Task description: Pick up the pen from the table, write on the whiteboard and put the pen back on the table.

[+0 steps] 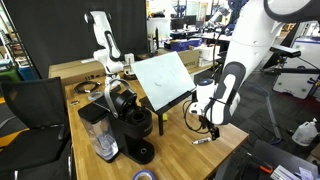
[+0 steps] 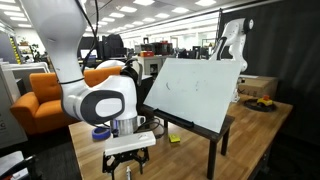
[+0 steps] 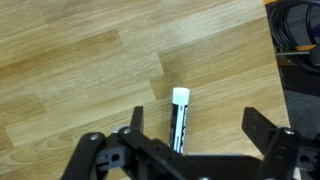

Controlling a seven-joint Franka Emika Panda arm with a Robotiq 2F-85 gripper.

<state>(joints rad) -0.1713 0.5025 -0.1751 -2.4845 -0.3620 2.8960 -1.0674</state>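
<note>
My gripper should keep going down until its fingers are on both sides of the pen's black body (image 3: pixel 177 128) and then close, because the pen (image 1: pixel 204 141) lies lengthwise between my open fingers.
In the wrist view the pen (image 3: pixel 181 115), black with a white cap, lies flat on the wooden table (image 3: pixel 80 60), cap pointing away from the wrist. My gripper (image 3: pixel 198 125) hangs just above it, open, with the pen between the two fingers, nearer the left one, and nothing is gripped. In an exterior view the gripper (image 1: pixel 207 126) hovers low over the table's front corner, with the pen (image 1: pixel 201 141) beneath it. The tilted whiteboard (image 1: pixel 165 78) stands on its black stand right behind, and shows faint marks in an exterior view (image 2: pixel 200 90).
A black coffee machine (image 1: pixel 130 120) and a clear jug (image 1: pixel 100 138) stand on the table beside the board. A cardboard box (image 1: pixel 75 70) and a second white arm (image 1: pixel 105 45) sit at the back. The table edge (image 3: pixel 277 60) runs close on the right, with cables (image 3: pixel 295 30) beyond.
</note>
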